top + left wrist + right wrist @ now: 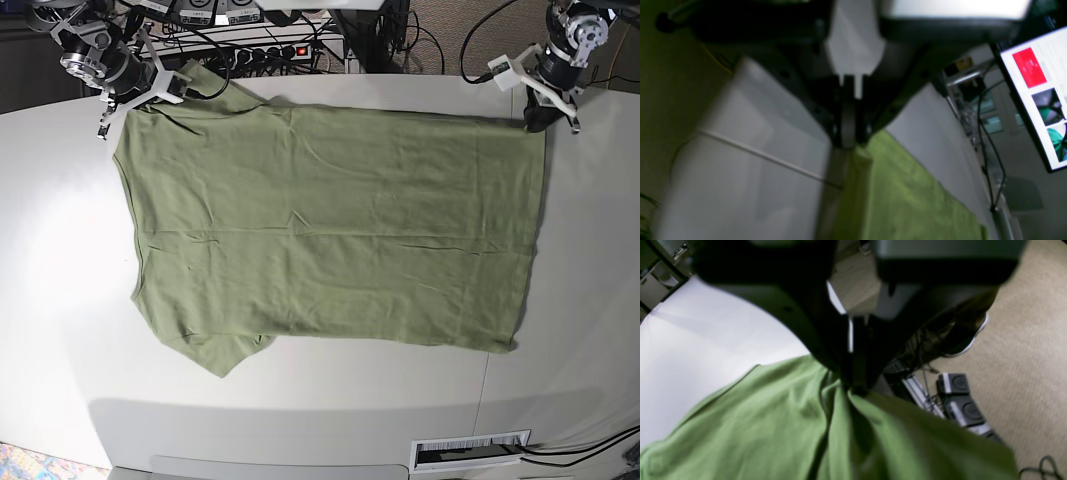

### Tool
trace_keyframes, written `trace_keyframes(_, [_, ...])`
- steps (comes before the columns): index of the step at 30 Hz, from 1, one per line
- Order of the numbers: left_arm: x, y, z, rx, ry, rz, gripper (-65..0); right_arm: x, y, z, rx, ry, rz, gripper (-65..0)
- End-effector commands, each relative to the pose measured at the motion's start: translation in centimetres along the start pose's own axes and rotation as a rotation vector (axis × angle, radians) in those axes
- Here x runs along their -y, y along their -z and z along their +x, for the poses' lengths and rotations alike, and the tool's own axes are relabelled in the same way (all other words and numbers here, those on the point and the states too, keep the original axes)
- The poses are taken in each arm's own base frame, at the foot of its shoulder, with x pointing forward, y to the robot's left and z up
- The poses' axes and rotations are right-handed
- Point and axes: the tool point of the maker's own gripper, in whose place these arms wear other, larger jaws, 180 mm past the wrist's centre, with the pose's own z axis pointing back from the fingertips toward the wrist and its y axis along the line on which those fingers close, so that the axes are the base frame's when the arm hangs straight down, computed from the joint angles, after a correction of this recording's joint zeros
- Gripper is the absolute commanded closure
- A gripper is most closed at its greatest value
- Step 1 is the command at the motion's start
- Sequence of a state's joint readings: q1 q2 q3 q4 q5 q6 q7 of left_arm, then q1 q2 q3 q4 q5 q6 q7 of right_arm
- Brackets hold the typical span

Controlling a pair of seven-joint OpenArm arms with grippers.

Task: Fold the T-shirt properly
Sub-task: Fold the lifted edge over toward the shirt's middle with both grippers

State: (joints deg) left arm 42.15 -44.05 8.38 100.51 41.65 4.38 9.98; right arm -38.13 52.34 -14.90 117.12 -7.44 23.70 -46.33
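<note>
The T-shirt's near side [335, 112] stretches straight near the table's edge closest to the robot, so the robot's right gripper and left gripper should fold that side toward the shirt's middle [335, 232].
The green T-shirt [330, 230] is spread out with its far edge held up above the white table [580, 300], sleeves to the left, hem to the right. My left gripper [537, 118] is at the far right hem corner. In the left wrist view it [849, 141] is shut on the shirt's edge [903, 196]. My right gripper [165, 90] is at the far left sleeve. In the right wrist view it [853, 386] is shut on bunched cloth [773, 426], which puckers at the pinch.
Cables and a power strip [270, 50] lie behind the table's far edge. A lit monitor [1037, 100] stands off the table's side. Foot pedals [957, 396] sit on the carpet. A white slotted strip [470, 450] is at the table's front edge.
</note>
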Motion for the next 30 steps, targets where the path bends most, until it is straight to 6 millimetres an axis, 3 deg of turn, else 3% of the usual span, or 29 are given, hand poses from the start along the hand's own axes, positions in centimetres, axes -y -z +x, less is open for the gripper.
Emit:
trace_keyframes(1, [2.1, -0.8, -0.5, -0.024, 0.004, -0.081, 0.0, 0.4, -0.5, 0.1, 0.003, -0.015, -0.009, 0.0])
trace_keyframes(9, [-0.6, -2.2, -0.5, -0.059, 0.105, 0.099, 0.0, 1.3, -1.5, 1.8, 0.046, -0.022, -0.045, 0.0])
trace_keyframes(12, [-3.1, -2.6, -0.1, -0.059, 0.123, 0.216, 0.0, 2.6, -1.7, 1.4, 0.044, -0.008, -0.081, 0.0])
trace_keyframes(16, [-4.9, -2.9, 1.4, -0.026, 0.111, 0.275, 0.0, 4.8, -2.2, 1.2, 0.063, 0.031, -0.131, 0.0])
trace_keyframes(22, [-8.1, -2.0, 2.2, -0.007, 0.082, 0.357, 0.0, 7.0, -3.1, 1.2, 0.090, 0.087, -0.192, 0.0])
trace_keyframes(30, [-12.2, -0.3, 2.3, 0.015, -0.057, 0.439, 0.0, 7.8, -3.1, 2.4, 0.138, 0.156, -0.231, 0.0])
